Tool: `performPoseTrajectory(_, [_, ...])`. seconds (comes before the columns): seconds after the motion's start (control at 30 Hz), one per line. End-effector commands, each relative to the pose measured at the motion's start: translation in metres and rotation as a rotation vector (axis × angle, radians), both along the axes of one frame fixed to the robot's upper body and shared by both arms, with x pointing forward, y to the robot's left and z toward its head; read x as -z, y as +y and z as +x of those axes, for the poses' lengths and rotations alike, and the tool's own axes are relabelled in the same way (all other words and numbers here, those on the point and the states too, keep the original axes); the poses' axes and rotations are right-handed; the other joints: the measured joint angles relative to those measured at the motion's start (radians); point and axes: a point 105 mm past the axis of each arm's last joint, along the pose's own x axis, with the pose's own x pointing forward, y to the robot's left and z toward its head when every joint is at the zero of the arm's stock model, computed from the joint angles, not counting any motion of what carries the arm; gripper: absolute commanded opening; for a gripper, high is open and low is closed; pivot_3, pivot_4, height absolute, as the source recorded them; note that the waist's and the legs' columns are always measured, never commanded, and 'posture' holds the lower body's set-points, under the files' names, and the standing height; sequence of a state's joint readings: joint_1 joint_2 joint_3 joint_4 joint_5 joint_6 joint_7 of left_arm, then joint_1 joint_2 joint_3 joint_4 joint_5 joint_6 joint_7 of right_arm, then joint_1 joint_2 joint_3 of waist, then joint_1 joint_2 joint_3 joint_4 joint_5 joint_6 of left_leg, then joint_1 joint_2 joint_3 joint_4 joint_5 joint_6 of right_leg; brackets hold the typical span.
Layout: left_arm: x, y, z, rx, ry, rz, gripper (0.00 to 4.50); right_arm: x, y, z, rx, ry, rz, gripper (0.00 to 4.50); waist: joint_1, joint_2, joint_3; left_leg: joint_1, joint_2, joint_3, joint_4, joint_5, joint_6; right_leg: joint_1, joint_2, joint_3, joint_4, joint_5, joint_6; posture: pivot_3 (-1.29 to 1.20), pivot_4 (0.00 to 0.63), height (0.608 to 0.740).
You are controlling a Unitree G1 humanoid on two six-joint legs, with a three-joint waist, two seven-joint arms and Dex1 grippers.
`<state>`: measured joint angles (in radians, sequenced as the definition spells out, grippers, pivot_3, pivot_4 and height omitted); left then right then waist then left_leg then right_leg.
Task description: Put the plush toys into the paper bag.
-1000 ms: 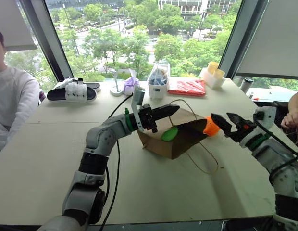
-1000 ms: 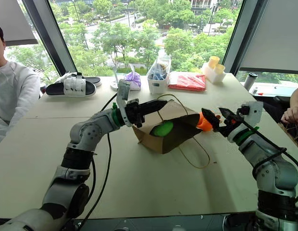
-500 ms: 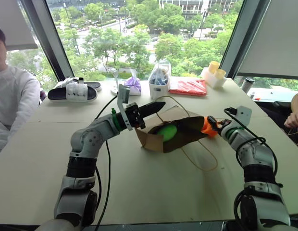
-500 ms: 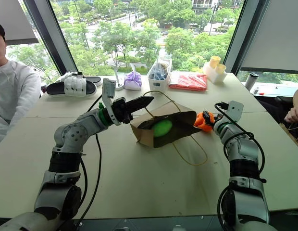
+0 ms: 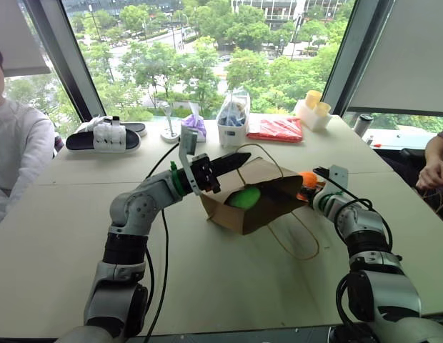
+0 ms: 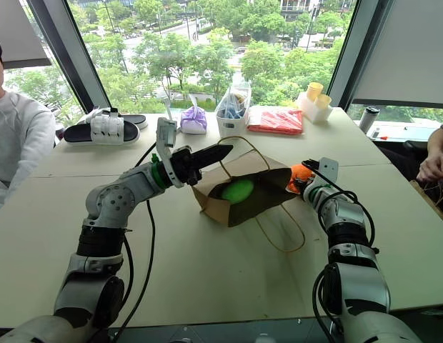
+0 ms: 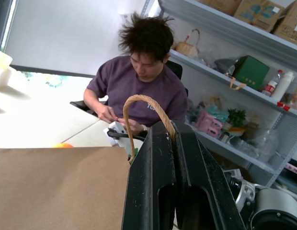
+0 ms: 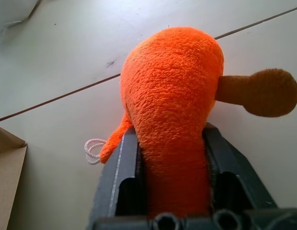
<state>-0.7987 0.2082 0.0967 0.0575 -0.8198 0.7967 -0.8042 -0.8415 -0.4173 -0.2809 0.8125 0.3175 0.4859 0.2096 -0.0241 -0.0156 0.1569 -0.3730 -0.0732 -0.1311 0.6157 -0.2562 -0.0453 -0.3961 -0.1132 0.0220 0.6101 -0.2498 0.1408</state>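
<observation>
My right gripper is pointing the orange plush toy (image 5: 309,179) past the paper bag's opening (image 5: 270,198). I should swing the toy around and push it into the bag's opening.
The brown paper bag (image 5: 259,211) lies on its side mid-table, its mouth open toward the right. The green plush toy (image 5: 244,198) rests inside the mouth. My left gripper (image 5: 236,160) hovers over the bag's top edge, shut on one tan cord handle (image 7: 139,103) and holding it up. The orange plush toy (image 5: 308,179) sits on the table just right of the bag's mouth. My right gripper (image 5: 313,188) is low on the table and shut on it. In the right wrist view the orange plush toy (image 8: 172,96) is squeezed between both fingers (image 8: 119,167).
The bag's second cord handle (image 5: 296,241) lies looped on the table in front. At the far edge stand a white bin (image 5: 234,123), a purple bundle (image 5: 195,126), a red packet (image 5: 277,129), sandals (image 5: 103,136) and yellow cups (image 5: 314,107). People sit at the left (image 5: 14,157) and right (image 5: 436,168).
My right gripper dropped down and forward to the orange plush toy and closed on it. The left gripper kept its hold on the handle.
</observation>
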Motion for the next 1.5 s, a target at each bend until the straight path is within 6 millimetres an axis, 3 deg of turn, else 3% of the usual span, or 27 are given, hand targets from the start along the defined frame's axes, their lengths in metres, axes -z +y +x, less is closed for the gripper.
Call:
performPoseTrajectory(0.03, [-0.017,-0.002,-0.004,0.015,-0.066,-0.022,0.0,-0.02,-0.005,0.003,0.004,-0.079,-0.042,0.02,0.001,0.0,0.0,0.0,0.0,0.0,0.0,0.0,0.0,0.0,0.0,0.0,0.0,0.0,0.0,0.0,0.15,0.74])
performPoseTrajectory(0.13, [-0.017,-0.005,-0.003,0.019,-0.068,-0.021,0.0,-0.057,-0.006,0.0,-0.059,-0.242,-0.084,0.02,0.003,0.0,0.0,0.0,0.0,0.0,0.0,0.0,0.0,0.0,0.0,0.0,0.0,0.0,0.0,0.0,0.15,0.74])
performPoseTrajectory(0.2, [-0.016,-0.008,-0.005,0.03,-0.077,-0.005,0.0,-0.084,-0.008,-0.012,-0.1,-0.335,-0.135,0.02,0.008,0.0,0.0,-0.001,0.0,0.0,0.0,0.0,-0.001,0.0,0.0,0.0,0.0,0.0,0.0,0.0,0.15,0.74])
performPoseTrajectory(0.27, [-0.015,-0.012,-0.007,0.05,-0.081,-0.002,0.0,-0.118,-0.017,-0.038,-0.09,-0.428,-0.202,0.02,0.013,0.0,0.0,-0.002,0.0,-0.001,0.0,0.002,-0.004,-0.001,0.0,0.0,0.0,0.0,0.0,0.0,0.15,0.74])
performPoseTrajectory(0.37, [-0.017,-0.015,-0.006,0.058,-0.08,-0.016,0.0,-0.145,-0.016,-0.072,-0.104,-0.481,-0.242,0.02,0.013,0.0,0.0,-0.003,-0.001,-0.002,0.0,0.002,-0.003,-0.001,0.0,-0.001,0.0,0.0,0.0,0.0,0.15,0.74])
performPoseTrajectory(0.6, [-0.022,-0.024,0.002,0.064,-0.075,-0.062,0.0,-0.145,0.001,-0.135,-0.28,-0.391,-0.153,0.02,0.013,0.0,0.0,0.0,0.0,-0.001,0.0,-0.002,0.003,0.002,0.0,-0.001,-0.003,0.0,0.0,0.0,0.15,0.74])
performPoseTrajectory(0.73, [-0.025,-0.028,0.002,0.087,-0.071,-0.076,0.0,-0.144,0.041,-0.174,-0.553,-0.391,-0.043,0.02,0.014,0.0,0.0,0.0,0.0,-0.001,0.001,-0.002,0.004,0.003,0.0,-0.001,-0.003,0.0,0.0,0.0,0.15,0.74])
performPoseTrajectory(0.8, [-0.026,-0.03,0.003,0.095,-0.069,-0.081,0.0,-0.139,0.052,-0.185,-0.621,-0.367,-0.016,0.02,0.014,0.0,0.0,0.0,0.001,-0.002,0.0,-0.002,0.004,0.003,0.0,-0.002,-0.004,0.0,0.0,0.0,0.15,0.74])
performPoseTrajectory(1.07, [-0.029,-0.035,-0.001,0.135,-0.065,-0.098,0.0,-0.113,0.072,-0.18,-0.685,-0.238,0.029,0.02,0.014,0.0,0.0,0.0,0.0,-0.001,0.001,-0.003,0.004,0.004,0.0,-0.002,-0.006,0.0,0.0,0.0,0.15,0.74])
performPoseTrajectory(1.17, [-0.029,-0.035,-0.002,0.141,-0.064,-0.1,0.0,-0.098,0.065,-0.169,-0.622,-0.13,0.104,0.02,0.014,0.0,0.0,-0.001,0.0,-0.001,0.001,-0.003,0.005,0.004,0.0,-0.002,-0.006,0.0,0.0,0.0,0.15,0.74])
performPoseTrajectory(1.33, [-0.026,-0.036,-0.007,0.153,-0.058,-0.101,0.0,-0.098,0.058,-0.148,-0.566,-0.099,0.211,0.02,0.014,0.0,0.0,-0.001,0.0,-0.001,0.001,-0.003,0.005,0.004,0.0,-0.002,-0.007,0.0,0.0,0.0,0.15,0.74])
performPoseTrajectory(1.5, [-0.026,-0.035,-0.011,0.158,-0.061,-0.104,0.0,-0.112,0.072,-0.136,-0.647,-0.126,0.265,0.02,0.012,0.0,0.0,-0.001,0.001,-0.001,0.001,-0.003,0.005,0.004,0.0,-0.002,-0.007,0.0,0.0,0.0,0.15,0.74])
